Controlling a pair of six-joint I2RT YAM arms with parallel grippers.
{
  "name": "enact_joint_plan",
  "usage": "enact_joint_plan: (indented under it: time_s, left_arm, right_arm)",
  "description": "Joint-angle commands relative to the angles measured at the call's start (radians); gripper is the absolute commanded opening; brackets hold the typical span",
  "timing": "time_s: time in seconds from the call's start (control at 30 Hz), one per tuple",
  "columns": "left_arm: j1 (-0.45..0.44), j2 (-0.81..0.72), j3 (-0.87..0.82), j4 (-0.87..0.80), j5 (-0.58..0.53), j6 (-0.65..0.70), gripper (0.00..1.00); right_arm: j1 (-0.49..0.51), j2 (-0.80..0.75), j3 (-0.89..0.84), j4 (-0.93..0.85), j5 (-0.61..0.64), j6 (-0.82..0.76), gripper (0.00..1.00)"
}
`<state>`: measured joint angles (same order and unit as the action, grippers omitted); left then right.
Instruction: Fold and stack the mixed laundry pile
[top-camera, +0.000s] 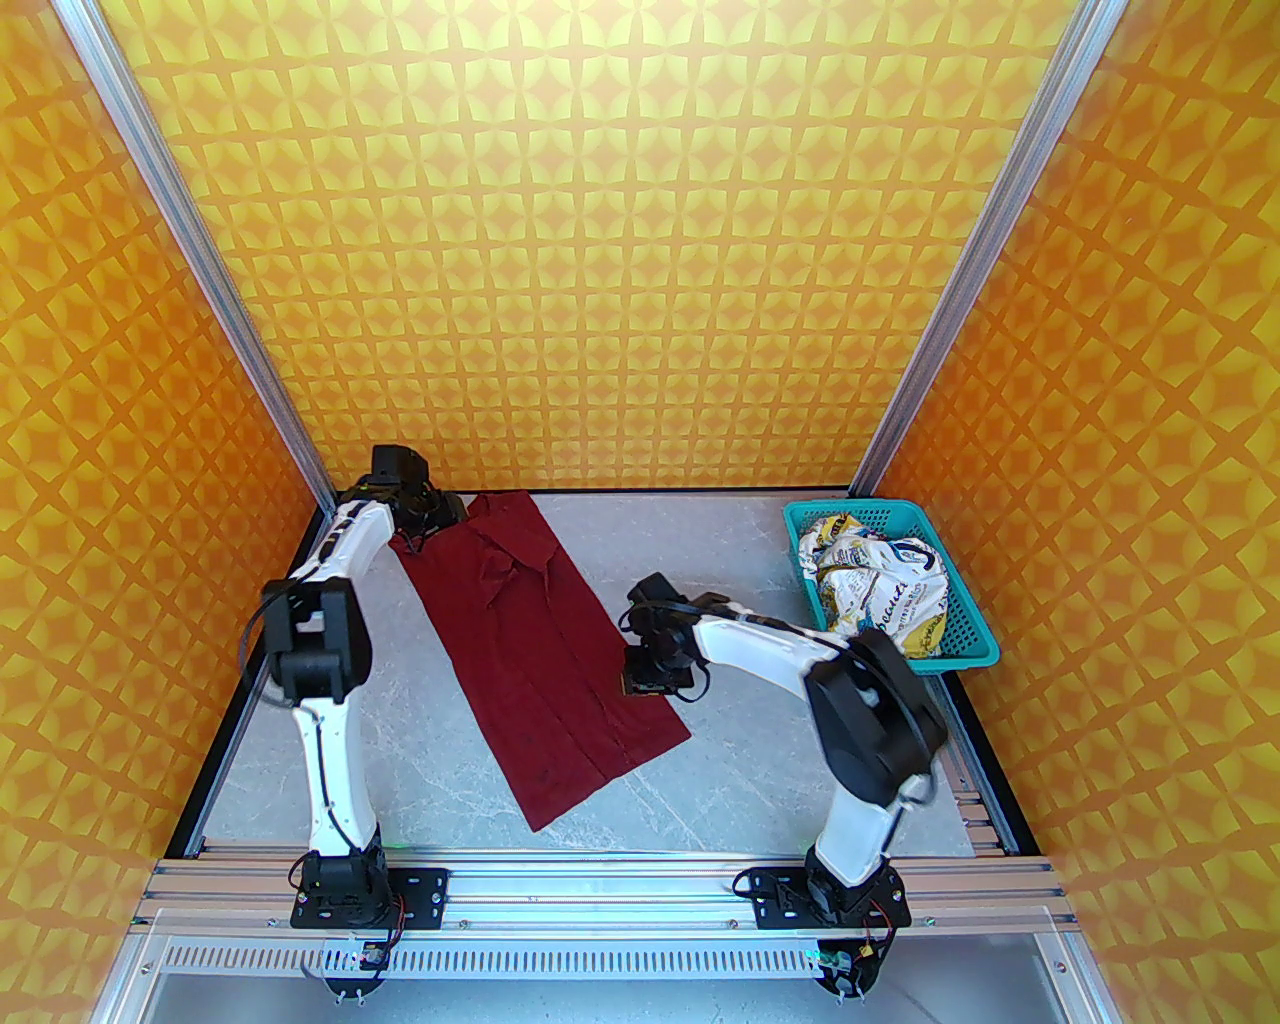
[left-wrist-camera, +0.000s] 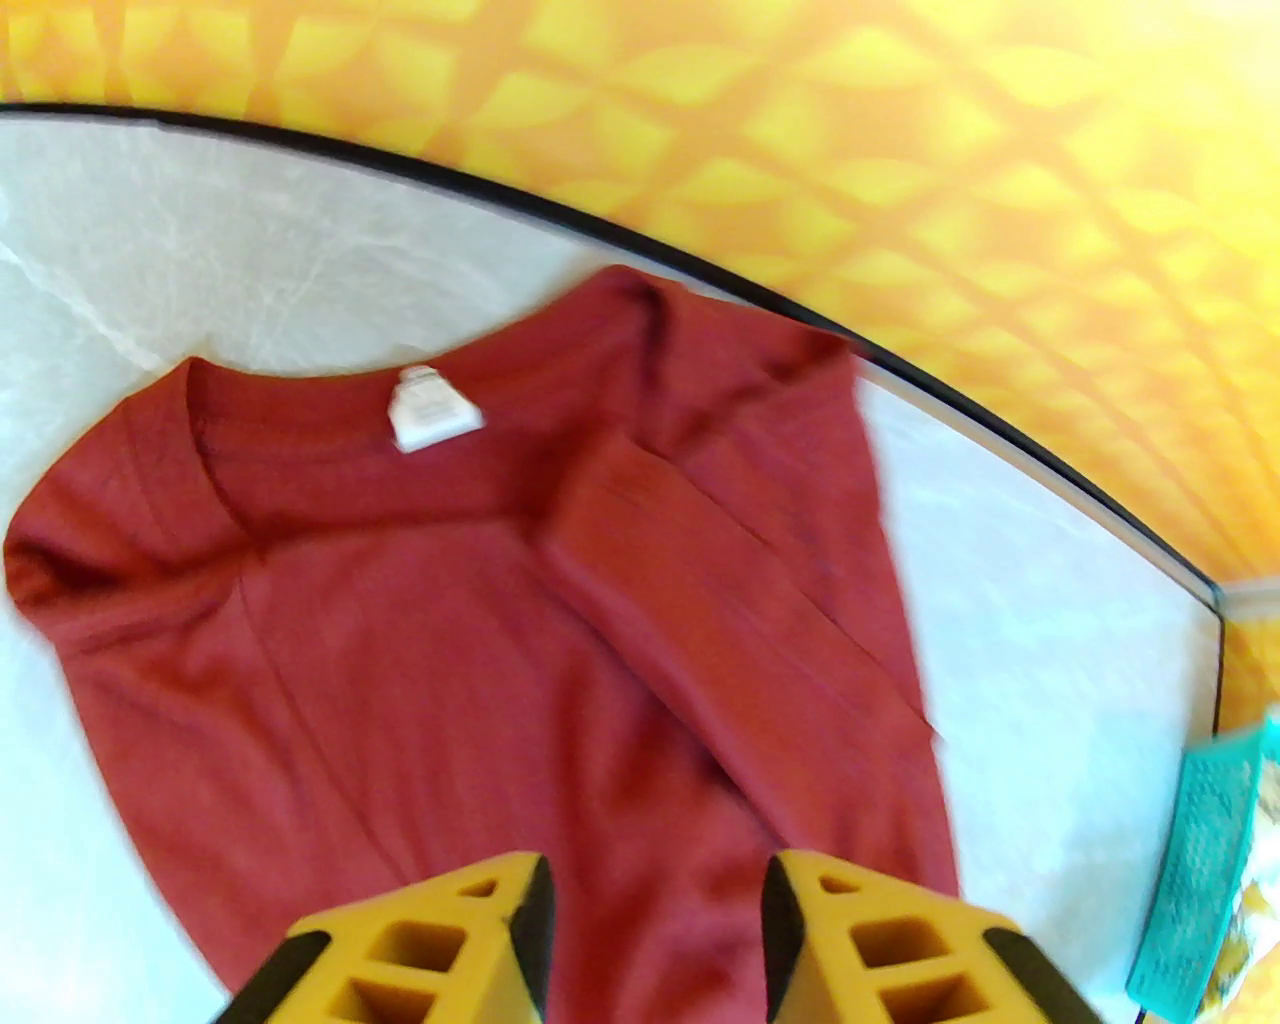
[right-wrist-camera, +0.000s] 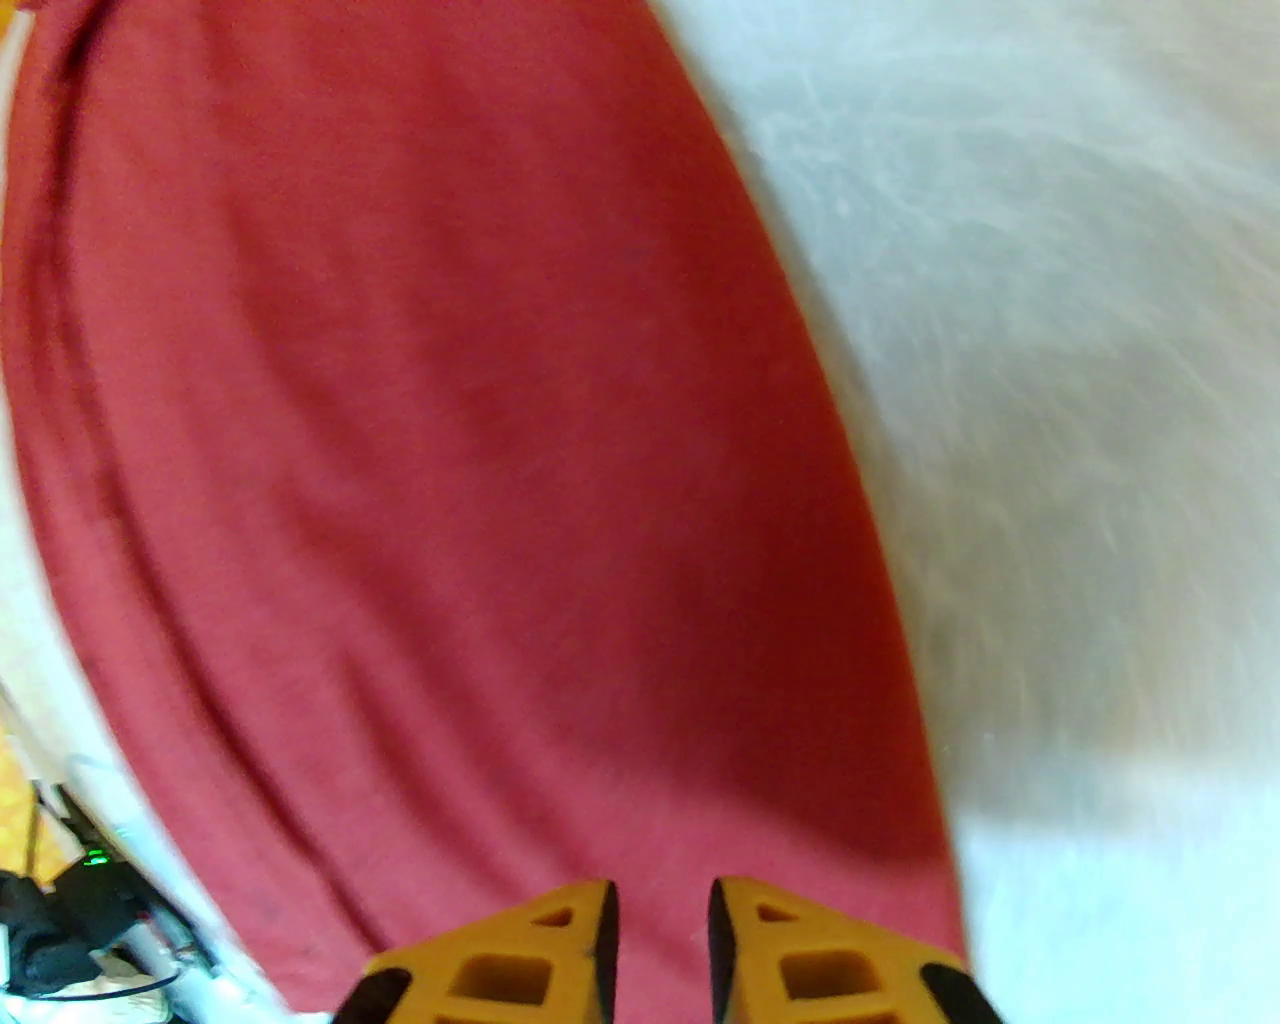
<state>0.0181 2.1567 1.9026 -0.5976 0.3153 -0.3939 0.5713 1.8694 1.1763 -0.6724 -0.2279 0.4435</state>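
The dark red T-shirt's folded piece lies at a slant away from the table's near edge. I need to turn its collar end toward the centre and make it straight before I fold any further.
The dark red T-shirt (top-camera: 545, 640) lies on the table as a long strip, sides folded in, running from the far left toward the near centre. Its collar with a white label (left-wrist-camera: 425, 420) and a folded-in sleeve (left-wrist-camera: 700, 590) face the left wrist camera. My left gripper (top-camera: 425, 520) hovers at the collar end, open, with cloth under the gap (left-wrist-camera: 655, 900). My right gripper (top-camera: 650, 690) is over the shirt's right edge near the hem, its fingers a narrow gap apart (right-wrist-camera: 660, 930) and nothing between them. The white printed garment (top-camera: 880, 590) sits crumpled in the basket.
The teal perforated basket (top-camera: 975, 640) stands at the far right of the grey table (top-camera: 760, 780); its corner (left-wrist-camera: 1210, 860) shows at the edge of the left wrist view. Patterned orange walls enclose three sides. An aluminium rail (top-camera: 600, 880) runs along the near edge.
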Motion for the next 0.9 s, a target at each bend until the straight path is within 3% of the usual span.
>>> enact_joint_plan:
  time_s: [0.0,0.23,0.43,0.6,0.87]
  left_arm:
    - [-0.006,-0.026,-0.122,0.019,0.007,0.029,0.38]
    - [-0.025,-0.003,-0.182,0.042,0.008,0.023,0.38]
    - [-0.056,0.146,-0.069,0.015,-0.001,0.013,0.36]
    - [-0.103,0.295,0.102,-0.052,-0.001,0.017,0.35]
    - [-0.176,0.446,0.294,-0.094,0.008,-0.021,0.35]
  right_arm:
    - [0.011,0.017,-0.020,0.012,0.024,-0.034,0.21]
    - [0.104,-0.103,-0.237,0.064,0.016,0.039,0.21]
    - [0.236,-0.161,-0.348,0.103,0.022,0.117,0.21]
    - [0.345,-0.196,-0.365,0.111,0.031,0.152,0.21]
    - [0.347,-0.349,-0.224,-0.059,0.160,0.131,0.31]
